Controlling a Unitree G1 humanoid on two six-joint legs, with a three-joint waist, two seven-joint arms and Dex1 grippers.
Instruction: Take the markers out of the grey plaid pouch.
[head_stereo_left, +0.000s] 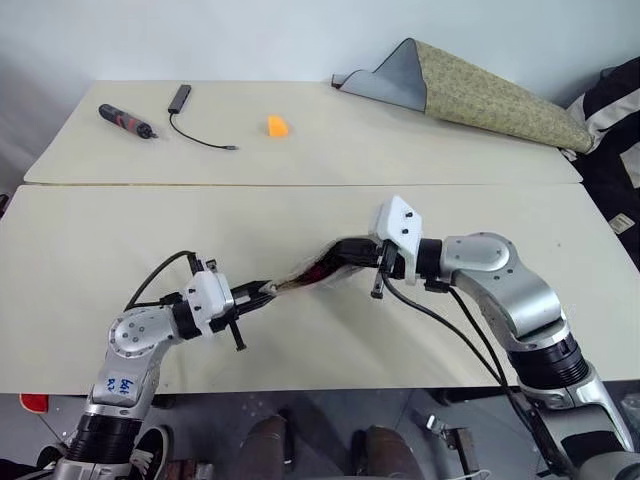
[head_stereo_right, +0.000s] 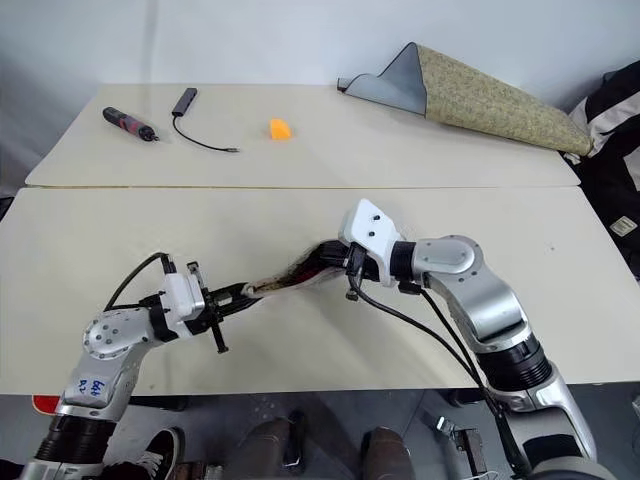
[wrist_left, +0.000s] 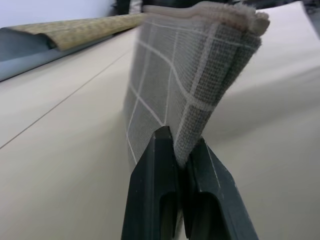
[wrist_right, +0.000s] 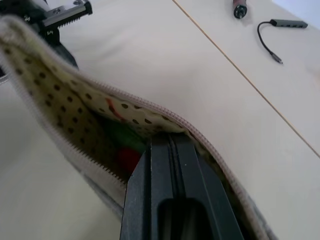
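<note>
My closed, empty right fingers beside the red marker (wrist_right: 128, 159) should open, grip its body, then lift it from the pouch.
The grey plaid pouch (head_stereo_left: 305, 275) is stretched between my two grippers, just above the near table. My left gripper (wrist_left: 181, 145) is shut on the pouch's closed end, pinching the white-gridded fabric (wrist_left: 170, 85). At the other end, my right gripper (wrist_right: 165, 137) reaches into the unzipped mouth with its fingers pressed shut. Nothing shows between them. Deeper inside, against the dotted tan lining (wrist_right: 60, 95), lie the markers: a lime green one (wrist_right: 122, 135) and a reddish one (wrist_right: 127, 159), just past the fingertips. In the left eye view the right gripper (head_stereo_left: 338, 262) enters the pouch from the right.
On the far table lie a red-and-black pen-shaped tool (head_stereo_left: 125, 120), a black adapter with a cable (head_stereo_left: 181, 97) and a small orange wedge (head_stereo_left: 277, 126). A large olive cloth with a grey underside (head_stereo_left: 480, 95) lies at the back right. A seam (head_stereo_left: 300, 184) divides the two tables.
</note>
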